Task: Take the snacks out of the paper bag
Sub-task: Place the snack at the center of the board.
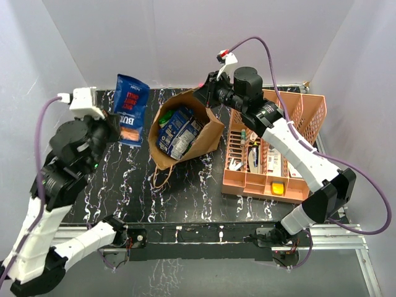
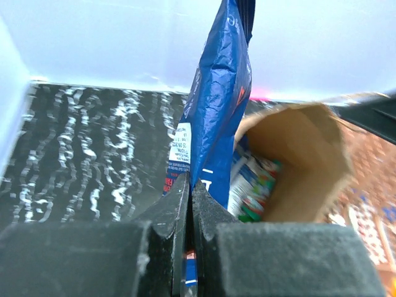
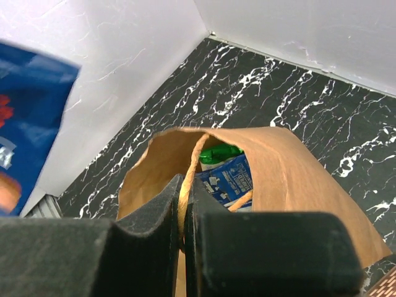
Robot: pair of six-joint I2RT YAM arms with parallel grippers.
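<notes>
The blue snack packet (image 1: 132, 102) hangs over open black marble (image 1: 124, 156), clear of the paper bag, so my left gripper should keep bringing it down until it rests there.
The brown paper bag (image 1: 185, 133) lies tilted on the black marble table, mouth open toward the front; several snacks (image 1: 179, 133), blue, green and silver, show inside. My left gripper (image 1: 114, 127) is shut on a blue snack packet (image 1: 131, 108) and holds it upright left of the bag; it also shows in the left wrist view (image 2: 216, 105). My right gripper (image 1: 207, 93) is shut on the bag's far paper handle. A blue packet (image 3: 226, 182) and a green one (image 3: 219, 153) show in the bag's mouth.
A peach plastic lattice basket (image 1: 312, 111) with small toiletries stands right of the bag. White walls enclose the table at the back and both sides. The bag's other handle (image 1: 162, 179) hangs loose from its front rim.
</notes>
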